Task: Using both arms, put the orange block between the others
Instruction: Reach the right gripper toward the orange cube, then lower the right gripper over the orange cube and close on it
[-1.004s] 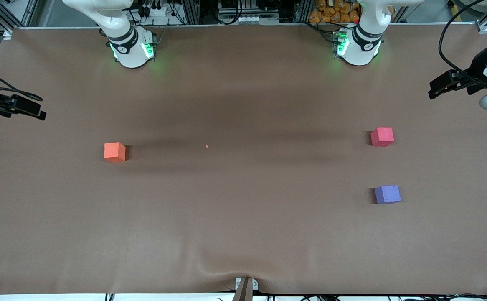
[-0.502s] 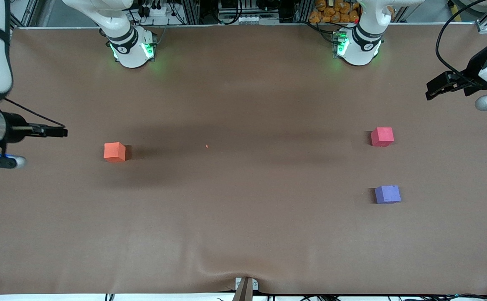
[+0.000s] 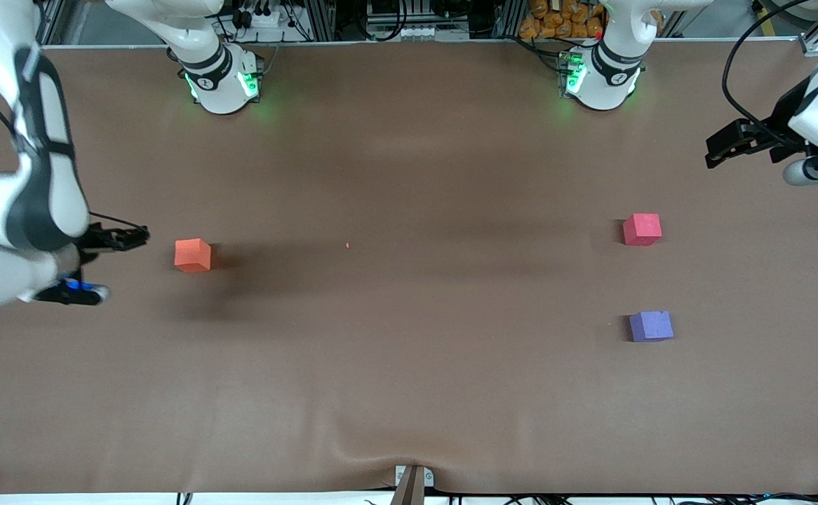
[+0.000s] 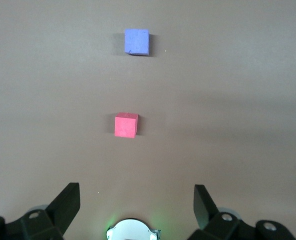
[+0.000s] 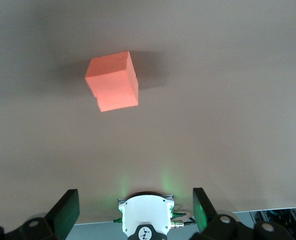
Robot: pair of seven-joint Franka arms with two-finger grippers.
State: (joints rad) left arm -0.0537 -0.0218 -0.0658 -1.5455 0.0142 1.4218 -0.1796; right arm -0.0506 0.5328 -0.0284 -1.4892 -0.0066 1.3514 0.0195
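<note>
The orange block (image 5: 112, 82) is slanted and off-centre in front of my right gripper's fingers, so I need to turn the gripper square and centre it over the block (image 3: 192, 255) before it closes.
The orange block (image 3: 192, 254) sits on the brown table toward the right arm's end and shows in the right wrist view as the orange block (image 5: 112, 81). My right gripper (image 3: 128, 238) hangs open just beside it, apart from it, with nothing between the jaws (image 5: 134, 207). The red-pink cube (image 3: 642, 229) and the purple-blue cube (image 3: 651, 326) lie toward the left arm's end, the purple-blue one nearer the front camera. A gap separates them. My left gripper (image 3: 723, 149) hovers open and empty near that end of the table, looking down on the red-pink cube (image 4: 126, 125) and the purple-blue cube (image 4: 137, 41).
Both green-lit arm bases (image 3: 223, 81) (image 3: 600, 77) stand along the table's back edge. A tiny orange speck (image 3: 347, 245) lies mid-table. The brown cloth has a wrinkle (image 3: 374, 449) by a bracket (image 3: 412, 480) at the near edge.
My right arm has swung in from the table's end and brought its gripper close to the orange block. The left gripper has drifted slightly inward. No block has moved.
</note>
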